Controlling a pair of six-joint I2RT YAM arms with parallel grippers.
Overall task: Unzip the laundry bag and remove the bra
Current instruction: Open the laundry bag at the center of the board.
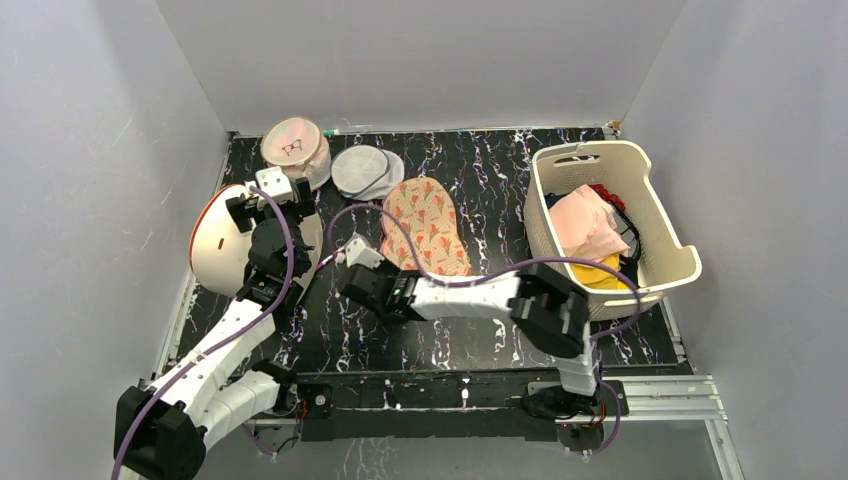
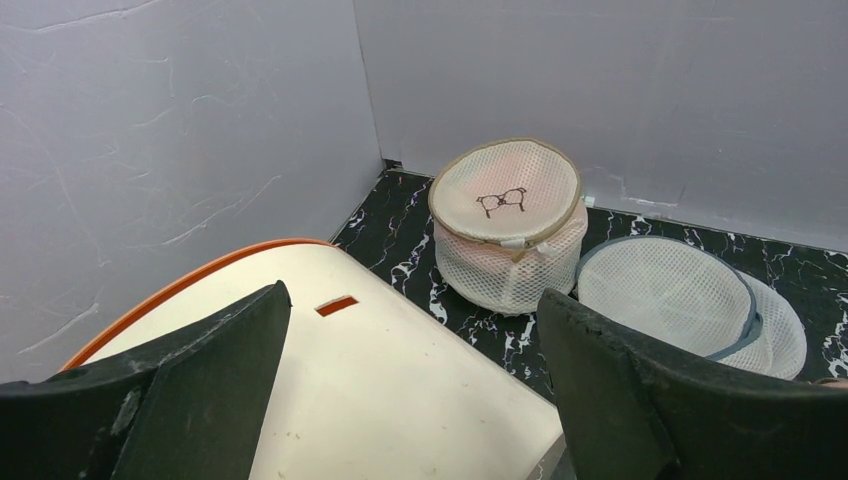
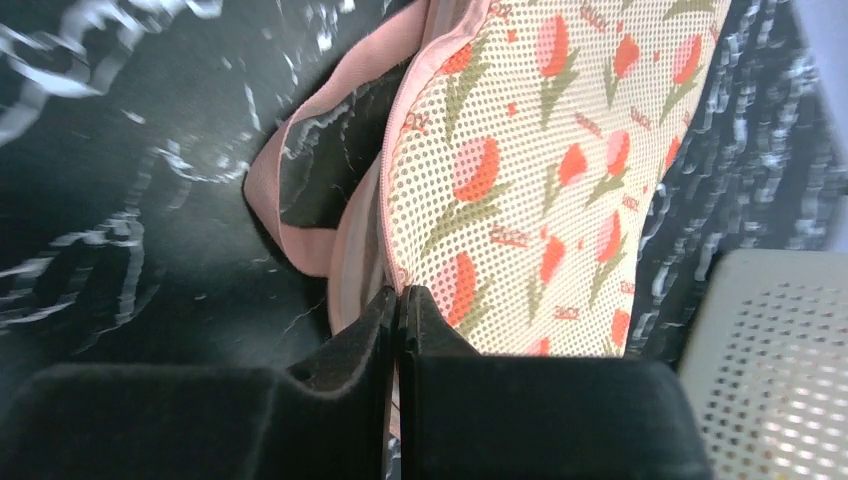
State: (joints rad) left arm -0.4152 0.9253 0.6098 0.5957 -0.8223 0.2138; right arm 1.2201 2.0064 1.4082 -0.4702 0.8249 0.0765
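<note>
My right gripper should keep folding the bag's parted top edge (image 3: 388,190) toward the basket (image 1: 541,222) until the bag lies open, because it has hold of that edge, clear of the bag's lower rim.
The laundry bag (image 1: 425,225), peach-tan with red flower prints, lies flat at the table's middle. In the right wrist view the bag (image 3: 540,170) fills the upper middle, and its pink edge (image 3: 300,250) stands parted on the left side. My right gripper (image 1: 372,254) is at the bag's near-left edge. Its jaws (image 3: 400,300) are shut on the bag's zip seam; I cannot make out the pull. The bra is hidden. My left gripper (image 1: 268,190) is open and empty (image 2: 410,300), above a cream dome with an orange rim (image 2: 400,390).
A round pink mesh pouch with a black icon (image 1: 295,148) and a flat white mesh pouch (image 1: 365,170) sit at the back left. A cream basket (image 1: 655,200) holding clothes stands at the right. The cream dome (image 1: 215,240) is by the left wall.
</note>
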